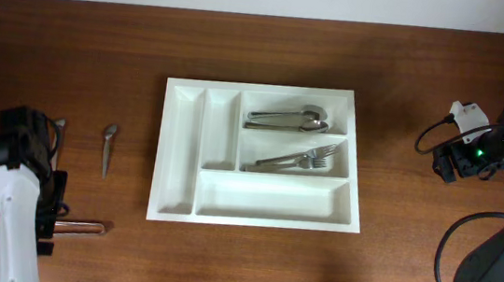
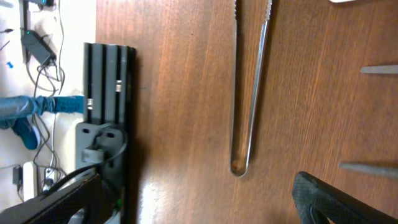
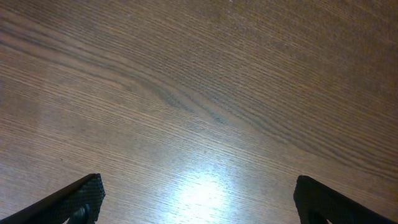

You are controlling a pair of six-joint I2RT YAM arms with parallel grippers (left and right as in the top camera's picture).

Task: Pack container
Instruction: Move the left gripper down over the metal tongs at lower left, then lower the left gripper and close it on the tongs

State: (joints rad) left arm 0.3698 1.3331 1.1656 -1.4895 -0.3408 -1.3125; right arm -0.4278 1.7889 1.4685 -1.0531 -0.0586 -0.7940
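Note:
The robot's left gripper is hanging short of the tongs' looped end (image 2: 239,169), so it should move in past the loop and go down around both metal arms (image 2: 254,106) of the tongs before it closes.
The white container (image 1: 179,157) lies mid-table with several spoons (image 1: 287,118) in its top wide compartment and several forks (image 1: 299,160) in the middle one. Its bottom wide compartment and two narrow ones are bare. Thin metal tongs (image 1: 83,227) lie at the front left, also in the left wrist view (image 2: 250,87). My left gripper (image 1: 48,225) is open and empty, its fingers (image 2: 199,211) still high above the tongs. My right gripper (image 1: 444,166) is open and empty over bare wood (image 3: 199,205), right of the container.
A loose spoon (image 1: 107,149) lies left of the container, and another utensil (image 1: 59,125) is partly hidden by my left arm. Two utensil handles (image 2: 379,70) reach in at the left wrist view's right edge. A black mount (image 2: 109,93) sits at the table's edge.

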